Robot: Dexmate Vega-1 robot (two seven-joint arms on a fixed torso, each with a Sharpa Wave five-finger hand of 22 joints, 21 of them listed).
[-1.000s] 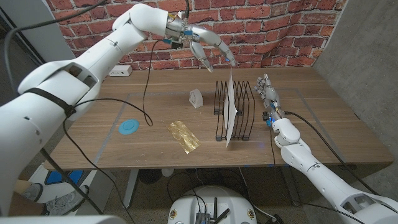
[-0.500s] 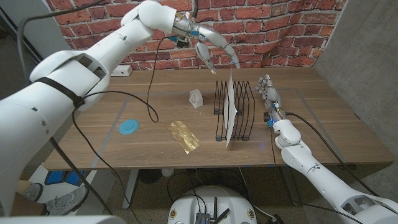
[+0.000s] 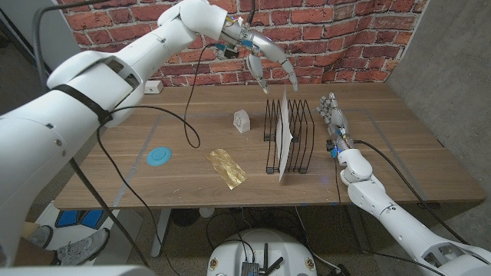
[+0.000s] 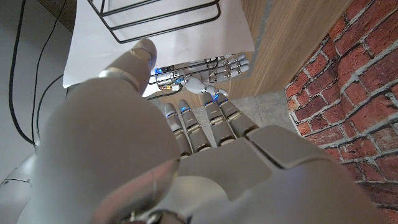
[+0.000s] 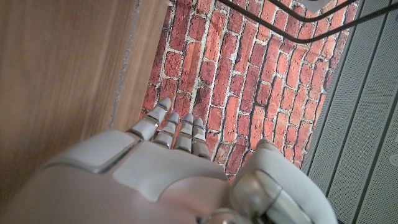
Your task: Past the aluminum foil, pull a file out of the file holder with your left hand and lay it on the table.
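My gripper will pull the white file (image 3: 285, 138), which leans loosely between open-topped wires (image 3: 300, 113), so the file will slide up freely and leave the file holder standing.
A black wire file holder (image 3: 295, 142) stands on the table right of centre, with a white file (image 3: 285, 138) upright in it, tilted a little. My left hand (image 3: 270, 59) hovers above the holder's far end, fingers spread and pointing down, holding nothing. The fingertips stay a short way above the file's top edge. The left wrist view looks past my left hand (image 4: 155, 155) down onto the file (image 4: 112, 56) and the holder's wires (image 4: 155, 15). My right hand (image 3: 332, 115) stands on edge just right of the holder, fingers straight, empty. Crumpled aluminum foil (image 3: 227, 166) lies left of the holder.
A small white object (image 3: 242, 120) stands left of the holder's far end. A blue disc (image 3: 159, 156) lies on the table's left part. A brick wall (image 3: 345, 38) backs the table, and a power strip (image 3: 149, 87) sits at its far left edge.
My left hand has moved right and slightly nearer, from left of the file's top to above the holder. The file, holder and right hand stay put.
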